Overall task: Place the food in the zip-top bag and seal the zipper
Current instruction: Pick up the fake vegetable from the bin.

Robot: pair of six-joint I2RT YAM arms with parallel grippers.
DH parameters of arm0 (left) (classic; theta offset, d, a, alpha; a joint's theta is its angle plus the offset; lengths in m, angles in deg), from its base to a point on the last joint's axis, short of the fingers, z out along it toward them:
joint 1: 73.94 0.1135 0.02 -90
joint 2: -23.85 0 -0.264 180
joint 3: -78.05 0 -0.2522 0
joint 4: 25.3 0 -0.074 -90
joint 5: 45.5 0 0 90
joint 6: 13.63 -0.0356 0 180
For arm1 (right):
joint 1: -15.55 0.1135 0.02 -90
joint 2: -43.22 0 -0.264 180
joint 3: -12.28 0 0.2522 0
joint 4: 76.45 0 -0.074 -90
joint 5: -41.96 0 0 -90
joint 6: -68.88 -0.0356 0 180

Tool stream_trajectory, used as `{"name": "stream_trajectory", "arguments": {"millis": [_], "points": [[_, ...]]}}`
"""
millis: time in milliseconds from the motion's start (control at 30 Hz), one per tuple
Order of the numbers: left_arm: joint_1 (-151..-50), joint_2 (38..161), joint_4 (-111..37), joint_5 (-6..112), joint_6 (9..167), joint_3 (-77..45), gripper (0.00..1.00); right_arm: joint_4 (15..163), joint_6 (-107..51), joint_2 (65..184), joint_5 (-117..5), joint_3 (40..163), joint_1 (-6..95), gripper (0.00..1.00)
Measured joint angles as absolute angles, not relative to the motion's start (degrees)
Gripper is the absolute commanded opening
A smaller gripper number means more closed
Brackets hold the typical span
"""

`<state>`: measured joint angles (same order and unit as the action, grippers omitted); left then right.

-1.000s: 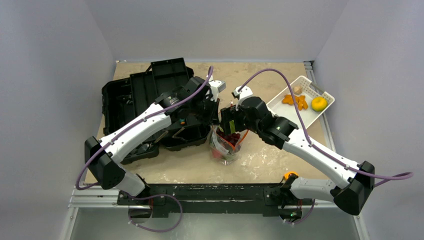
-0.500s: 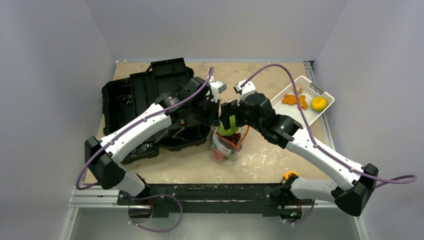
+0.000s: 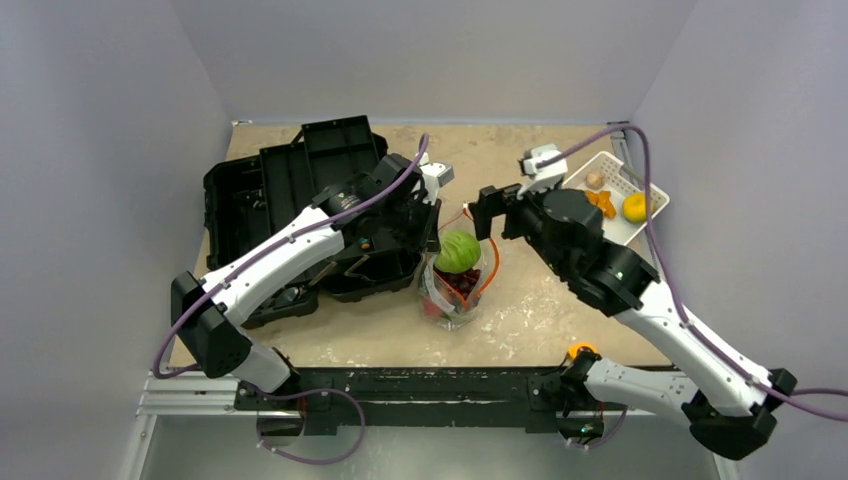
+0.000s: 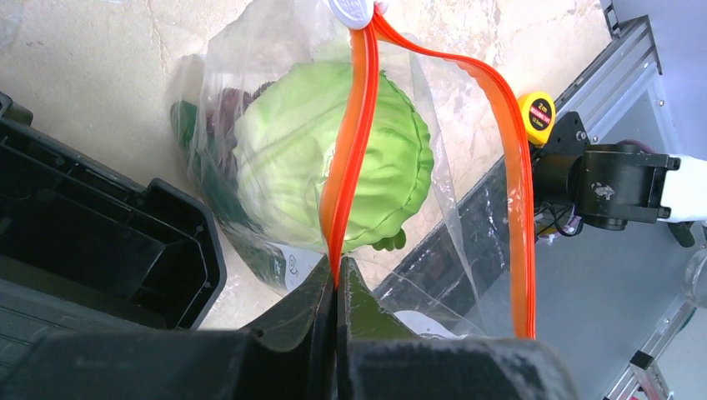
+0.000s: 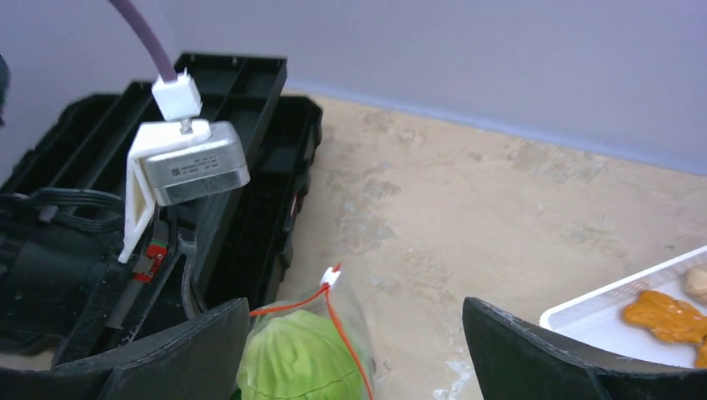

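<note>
The small pale item is lying apart from the orange pieces, so my empty right gripper keeps going to the white basket until it closes on that item.
The clear zip-top bag stands on the table with its mouth open. A pale green cabbage sits in its mouth, also in the left wrist view and the right wrist view. Dark red and purple food lies under it. My left gripper is shut on the orange-red zipper at one side of the mouth. My right gripper is open and empty, above and right of the bag; its fingers frame the cabbage.
An open black toolbox lies left of the bag. A white slotted basket at the back right holds orange pieces, a lemon and a small pale item. A yellow tape measure sits by the rail.
My right gripper let go of the cabbage into the bag's mouth and has drawn back up and to the right. The left arm has held still.
</note>
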<state>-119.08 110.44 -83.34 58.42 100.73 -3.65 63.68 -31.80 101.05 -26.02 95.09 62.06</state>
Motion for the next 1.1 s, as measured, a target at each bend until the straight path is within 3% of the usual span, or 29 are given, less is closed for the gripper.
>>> {"name": "stream_trajectory", "arguments": {"millis": [300, 467, 667, 967, 1100], "points": [[-119.1, 111.2, -83.3, 58.4, 100.7, -3.7, 0.0, 70.9, -34.3, 90.8, -8.0, 87.4, 60.5, 0.99], [-119.1, 111.2, -83.3, 58.4, 100.7, -3.7, 0.0, 73.7, -38.4, 91.5, -2.6, 82.7, 51.2, 0.99], [-119.1, 111.2, -83.3, 58.4, 100.7, -3.7, 0.0, 75.5, -45.7, 98.9, -5.7, 77.0, 35.5, 0.99], [-119.1, 111.3, -83.3, 58.6, 100.7, -3.6, 0.0, 83.7, -53.8, 114.7, -13.7, 75.3, 23.2, 0.99], [-119.1, 111.3, -83.3, 58.8, 100.7, -3.6, 0.0, 87.2, -56.2, 124.7, -19.1, 77.7, 17.2, 0.85]]}}
